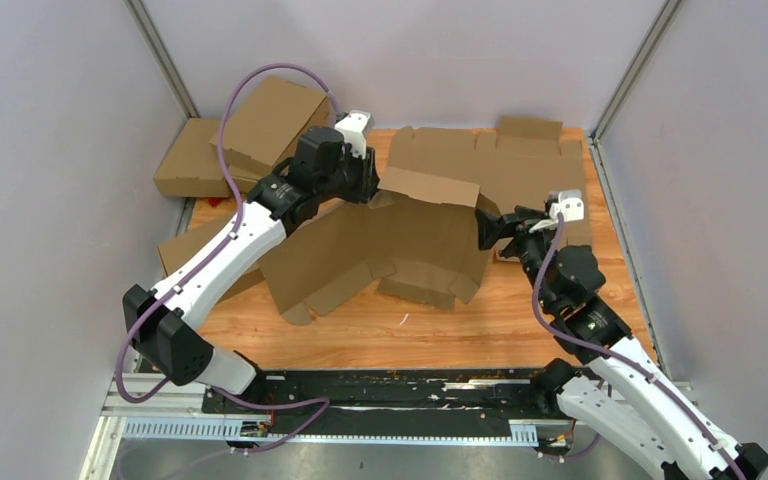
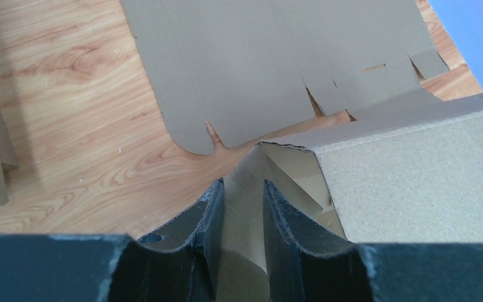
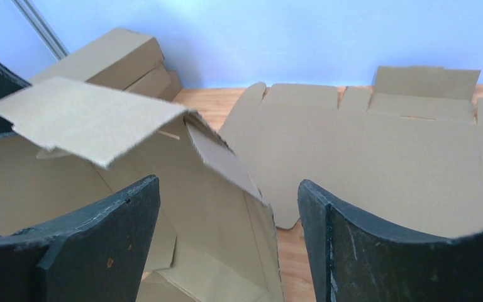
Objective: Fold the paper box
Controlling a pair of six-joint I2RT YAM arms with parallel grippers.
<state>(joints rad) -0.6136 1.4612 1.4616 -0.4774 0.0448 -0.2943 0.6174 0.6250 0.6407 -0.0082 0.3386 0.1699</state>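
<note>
One paper box's side point(image 1: 315, 255) splays low, so next my right gripper steadies the opposite side's edge point(image 1: 483, 204) while my left gripper raises the splayed side.
The paper box point(image 1: 400, 250) lies half-folded in the middle of the table, brown corrugated, with one wide flap point(image 1: 430, 185) raised over it. My left gripper point(image 1: 372, 185) is at the flap's left end. In the left wrist view it point(image 2: 242, 184) is shut on a cardboard wall of the paper box point(image 2: 415, 170), which fills the narrow gap between the fingers. My right gripper point(image 1: 487, 232) is at the box's right side. In the right wrist view it point(image 3: 227, 182) is open, and the box's side wall point(image 3: 214, 207) stands between the fingers without touching them.
A flat die-cut cardboard sheet point(image 1: 500, 160) lies at the back of the table, behind the box. Closed brown boxes point(image 1: 260, 125) are stacked at the back left, and more cardboard point(image 1: 185, 245) lies under the left arm. Enclosure walls close in both sides and the back.
</note>
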